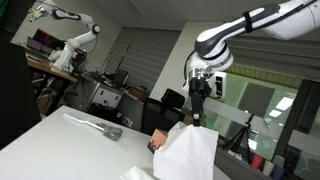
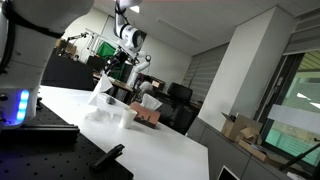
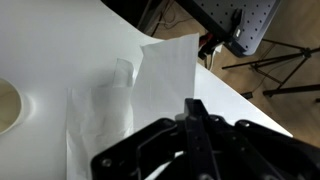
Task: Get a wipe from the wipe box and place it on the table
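Note:
My gripper is holding the wipe close to the table's edge. Next, I move the wipe back inward over the pale sheet before I lower it and let it go.
My gripper is shut on a white wipe and holds it in the air above the white table; the wipe hangs down from the fingers. It shows in both exterior views, gripper and wipe. The brown wipe box stands on the table just below and beside the hanging wipe, with another white sheet poking out of its top. In the wrist view the closed fingers pinch the wipe, which hangs over the white table.
A grey utensil with a long handle lies on the table away from the box. A pale translucent sheet lies on the table under the gripper. A round cream object sits at the wrist view's edge. Office clutter and another robot arm stand behind.

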Controlling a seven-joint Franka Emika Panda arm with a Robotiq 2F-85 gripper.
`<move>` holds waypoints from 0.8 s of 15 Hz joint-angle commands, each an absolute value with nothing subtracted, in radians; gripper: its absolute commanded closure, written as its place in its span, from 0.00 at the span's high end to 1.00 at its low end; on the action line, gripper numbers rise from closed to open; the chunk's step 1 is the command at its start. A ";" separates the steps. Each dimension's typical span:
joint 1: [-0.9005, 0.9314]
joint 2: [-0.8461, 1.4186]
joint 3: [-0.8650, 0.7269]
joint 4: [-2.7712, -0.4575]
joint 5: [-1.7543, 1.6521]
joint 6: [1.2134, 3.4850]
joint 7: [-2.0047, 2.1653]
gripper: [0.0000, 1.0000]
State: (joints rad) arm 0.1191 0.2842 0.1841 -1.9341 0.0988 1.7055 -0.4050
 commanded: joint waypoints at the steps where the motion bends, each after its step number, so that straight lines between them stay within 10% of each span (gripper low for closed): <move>1: 0.132 0.191 0.190 -2.056 0.047 1.770 -0.415 0.00; 12: 0.152 0.127 0.166 -2.237 -0.110 2.278 -0.230 0.00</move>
State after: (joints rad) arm 0.1368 0.1729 0.1847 -2.1700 -0.0287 2.1856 -0.3252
